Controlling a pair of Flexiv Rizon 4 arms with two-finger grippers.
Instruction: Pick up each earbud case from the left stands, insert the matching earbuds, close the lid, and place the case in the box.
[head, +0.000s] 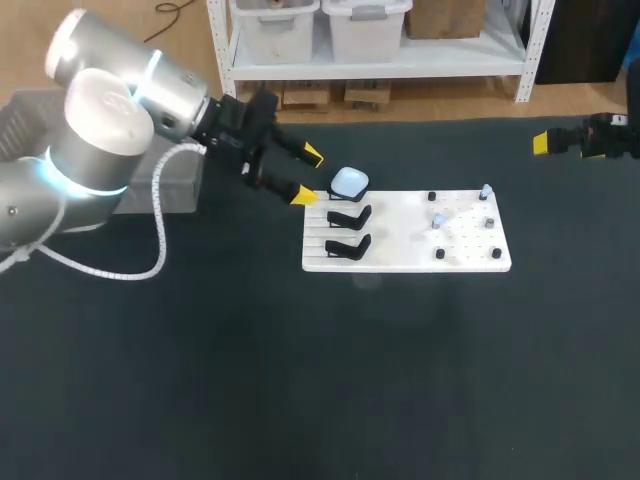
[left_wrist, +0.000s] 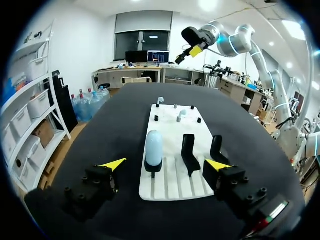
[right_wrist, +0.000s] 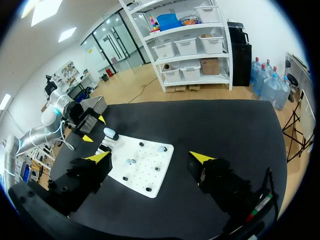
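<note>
Pale earbuds (head: 438, 220) are still standing on the pegs, so the robot should expect the shut light blue earbud case (head: 349, 183) to be empty inside when it opens the case.
A light blue earbud case (head: 349, 182) sits shut on the farthest stand at the left end of a white board (head: 400, 262). Beside it stand two empty black stands (head: 349, 215) (head: 348, 245). My left gripper (head: 308, 176) is open just left of the case, with nothing between its fingers. From the left wrist the case (left_wrist: 153, 147) lies just ahead of the open gripper (left_wrist: 165, 164), nearer one finger. Pale earbuds (head: 486, 190) (head: 438, 220) stand on pegs at the board's right end. My right gripper (right_wrist: 150, 157) is open and empty, high off to the board's right (head: 541, 143).
A grey bin (head: 178, 182) stands at the table's left, mostly hidden behind my left arm. Small black pegs (head: 440, 254) dot the right half of the board. Dark tabletop (head: 300, 380) spreads in front of the board.
</note>
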